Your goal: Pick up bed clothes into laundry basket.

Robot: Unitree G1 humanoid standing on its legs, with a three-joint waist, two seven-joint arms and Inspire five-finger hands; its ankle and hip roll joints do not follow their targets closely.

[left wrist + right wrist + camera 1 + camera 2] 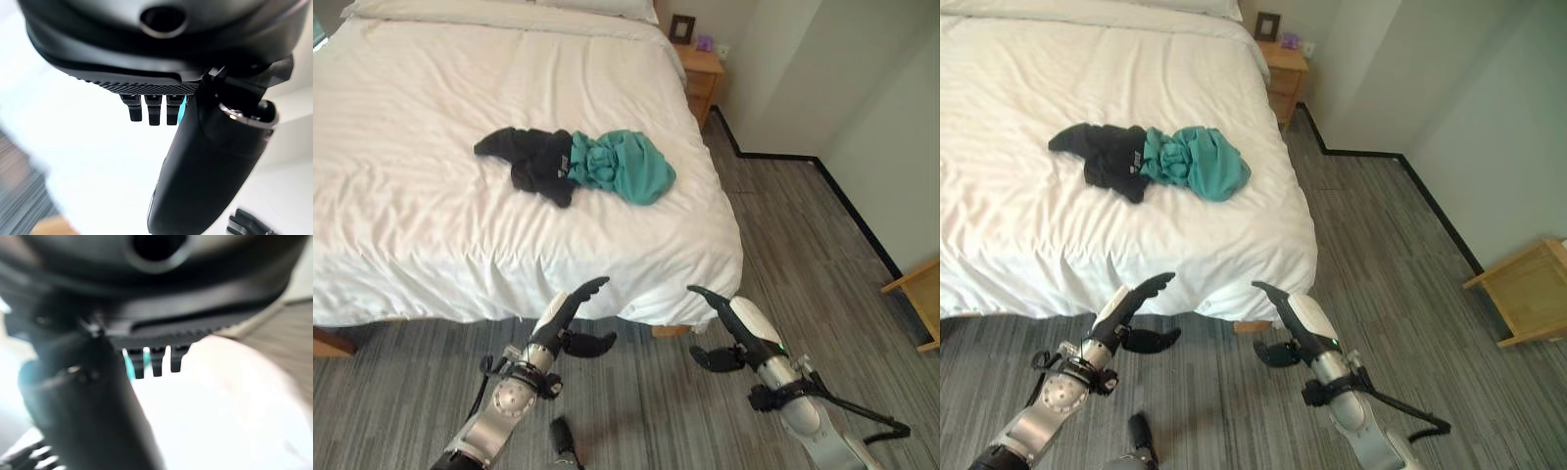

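Note:
The black garment (540,164) lies bunched up with a loose end sticking out (494,144), and it will hang down loosely from my left hand when I carry it toward the basket.
Two garments lie bunched together near the bed's right side: a black one (533,160) and a teal one (625,164) touching it on its right. Both my hands hover over the floor just short of the bed's near edge, well below the clothes. My left hand (566,319) has straight fingers and its thumb spread, holding nothing. My right hand (728,324) mirrors it, fingers straight and empty. In the left wrist view the left hand (205,161) shows its thumb against the white bedding, with a sliver of the teal garment (182,111) past the fingertips.
The white bed (431,235) fills the left and centre, its near corner hanging by my hands. A wooden nightstand (700,73) stands at the head of the bed by the wall. Another wooden piece (920,299) sits at the far right on the grey floor.

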